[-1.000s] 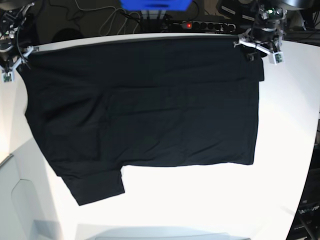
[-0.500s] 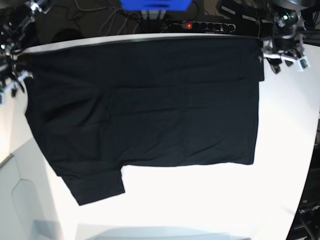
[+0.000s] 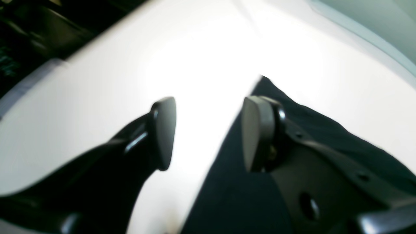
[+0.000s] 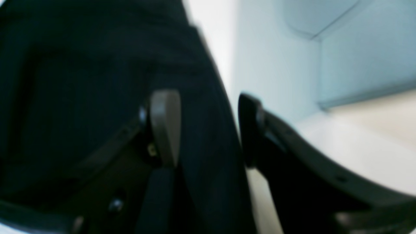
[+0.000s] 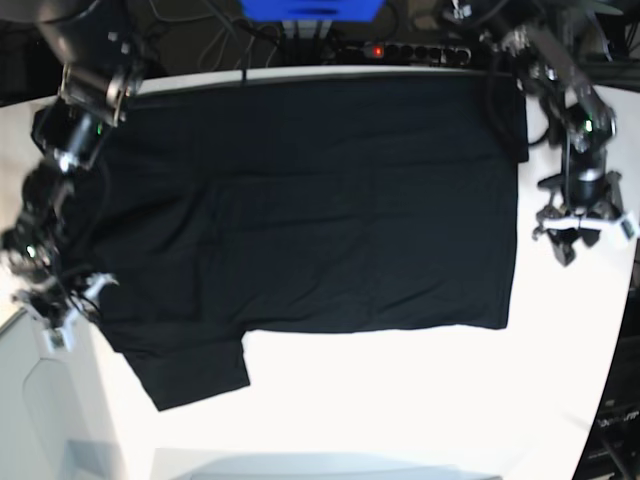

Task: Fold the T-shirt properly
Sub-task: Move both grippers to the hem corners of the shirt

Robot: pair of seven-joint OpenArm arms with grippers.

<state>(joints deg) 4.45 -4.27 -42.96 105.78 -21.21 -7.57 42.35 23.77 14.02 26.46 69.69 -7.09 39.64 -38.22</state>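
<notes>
I should keep moving toward its far corner [image 5: 502,321] until my left gripper's open fingers can pinch the cloth, because they are on both sides of the black T-shirt's side edge [image 5: 513,270].
The black T-shirt [image 5: 300,200] lies spread flat on the white table [image 5: 400,400], with one sleeve [image 5: 195,370] sticking out at the near left. My left gripper [image 5: 578,240] hovers open over bare table just right of the shirt's right edge. In the left wrist view this gripper [image 3: 209,133] is empty, and the T-shirt [image 3: 234,195] lies below its right finger [image 3: 256,133]. My right gripper [image 5: 72,308] is open over the shirt's left edge. In the right wrist view, blurred, that gripper [image 4: 208,130] has the T-shirt [image 4: 81,81] beneath it, with nothing pinched.
A power strip with a red light [image 5: 400,50], a blue box [image 5: 310,8] and cables lie beyond the table's far edge. At the near left the table edge [image 5: 40,300] curves beside the right gripper, with a pale grey surface [image 5: 40,400] below it.
Both arms have swung from the shirt's far corners down along its sides, nearer the camera. The shirt has not moved.
</notes>
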